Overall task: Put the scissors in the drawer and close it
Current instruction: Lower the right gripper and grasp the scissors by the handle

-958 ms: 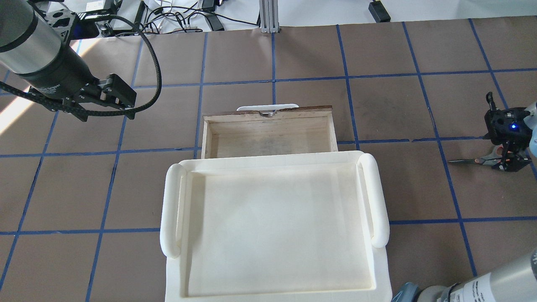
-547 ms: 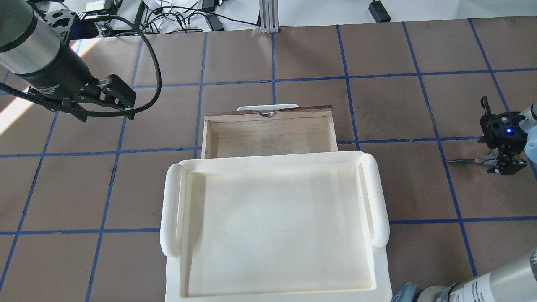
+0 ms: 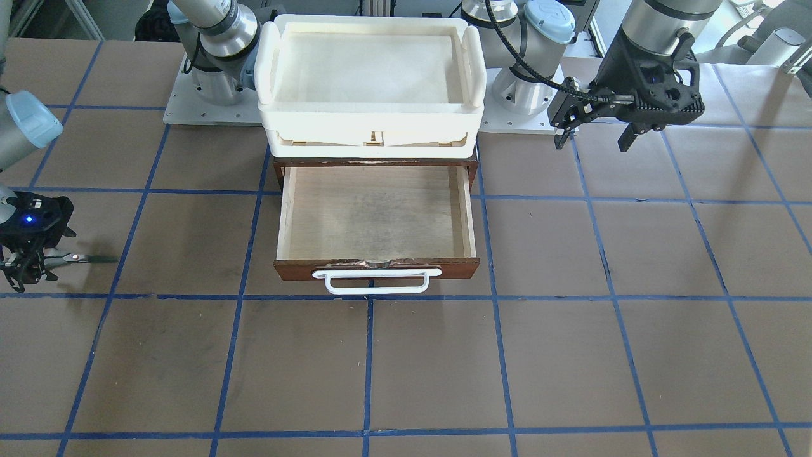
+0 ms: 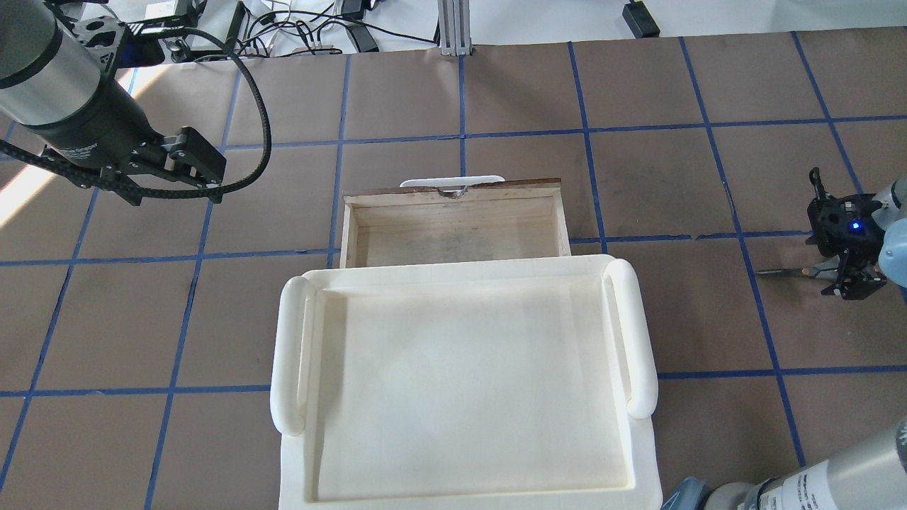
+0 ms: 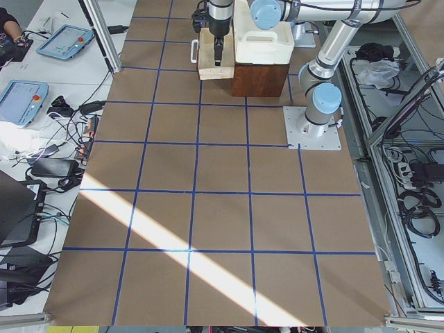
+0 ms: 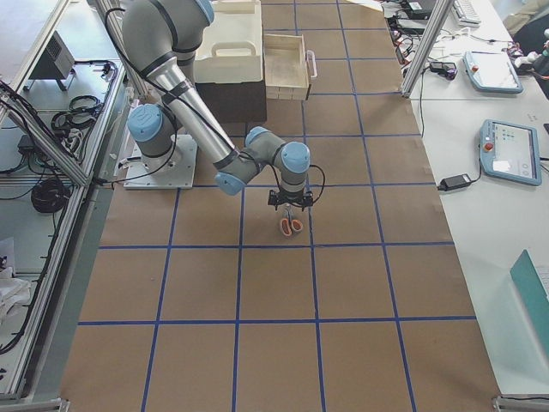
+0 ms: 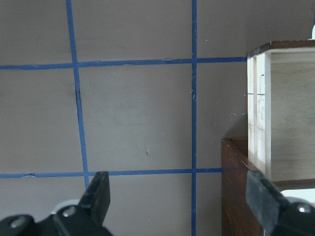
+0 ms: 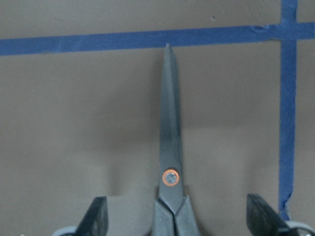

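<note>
The blades lie closed and my right gripper straddles the neck, so the scissors will stay shut and level when I carry them.
The scissors lie flat on the table at the far right, dark blades pointing toward the drawer. Their orange pivot and blade run up the middle of the right wrist view. My right gripper is open and stands over the handle end, one finger on each side of the neck; I see no contact. The drawer is pulled out and empty, its white handle facing away from me. My left gripper hovers open and empty to the left of the drawer's side wall.
A cream-white plastic tray sits on top of the dark cabinet that holds the drawer. Blue tape lines grid the brown table. Cables and devices lie beyond the far table edge.
My right gripper has shifted slightly left and toward me over the scissors' handles. The scissors' tip has stayed in place. The left gripper has drifted a little to the left.
</note>
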Controlling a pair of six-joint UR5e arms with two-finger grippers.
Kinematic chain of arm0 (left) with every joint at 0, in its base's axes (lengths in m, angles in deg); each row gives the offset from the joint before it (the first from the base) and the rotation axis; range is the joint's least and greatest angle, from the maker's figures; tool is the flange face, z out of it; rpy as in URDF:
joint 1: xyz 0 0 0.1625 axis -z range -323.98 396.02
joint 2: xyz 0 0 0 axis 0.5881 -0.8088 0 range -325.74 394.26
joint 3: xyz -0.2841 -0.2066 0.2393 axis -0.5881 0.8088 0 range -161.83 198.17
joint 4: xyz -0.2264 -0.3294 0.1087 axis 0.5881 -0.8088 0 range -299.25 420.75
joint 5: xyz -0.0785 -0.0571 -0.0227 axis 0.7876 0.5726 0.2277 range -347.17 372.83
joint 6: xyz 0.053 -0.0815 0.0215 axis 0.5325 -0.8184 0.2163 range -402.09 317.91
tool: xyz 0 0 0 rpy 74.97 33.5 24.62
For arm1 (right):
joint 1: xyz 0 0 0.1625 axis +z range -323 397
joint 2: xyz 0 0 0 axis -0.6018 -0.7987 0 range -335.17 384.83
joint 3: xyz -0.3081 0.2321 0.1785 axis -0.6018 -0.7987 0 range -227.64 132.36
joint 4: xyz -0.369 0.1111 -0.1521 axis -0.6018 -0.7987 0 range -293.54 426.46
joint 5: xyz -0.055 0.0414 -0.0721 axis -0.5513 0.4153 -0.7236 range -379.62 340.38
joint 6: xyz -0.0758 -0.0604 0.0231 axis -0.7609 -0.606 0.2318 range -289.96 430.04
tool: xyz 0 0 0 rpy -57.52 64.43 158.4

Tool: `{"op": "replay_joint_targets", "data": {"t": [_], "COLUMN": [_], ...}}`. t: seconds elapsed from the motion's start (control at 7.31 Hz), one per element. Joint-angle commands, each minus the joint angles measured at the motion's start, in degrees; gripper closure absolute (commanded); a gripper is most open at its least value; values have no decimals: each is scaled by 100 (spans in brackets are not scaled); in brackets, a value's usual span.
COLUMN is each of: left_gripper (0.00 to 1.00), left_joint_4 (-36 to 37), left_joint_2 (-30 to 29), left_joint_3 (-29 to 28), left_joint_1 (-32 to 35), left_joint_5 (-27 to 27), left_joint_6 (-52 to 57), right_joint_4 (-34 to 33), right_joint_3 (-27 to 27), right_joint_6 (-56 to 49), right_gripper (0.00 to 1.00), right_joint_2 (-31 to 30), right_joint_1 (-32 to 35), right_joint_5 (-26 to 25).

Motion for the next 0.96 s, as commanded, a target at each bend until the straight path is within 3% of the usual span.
{"op": "replay_joint_targets", "data": {"t": [0.0,0.41,0.82], "left_gripper": [0,0,0], "left_joint_4": [9,0,0], "left_joint_2": [-10,-1,-1], "left_joint_3": [-2,-2,-2], "left_joint_1": [0,0,0], "left_joint_5": [12,12,3], "left_joint_6": [2,-6,2], "right_joint_4": [-305,-287,-305], "right_joint_3": [128,120,128], "right_joint_6": [-18,-35,-71], "right_gripper": [1,1,22], "right_joint_2": [10,36,45], "right_joint_1": [-9,-53,-141], "right_joint_5": [2,11,-6]}}
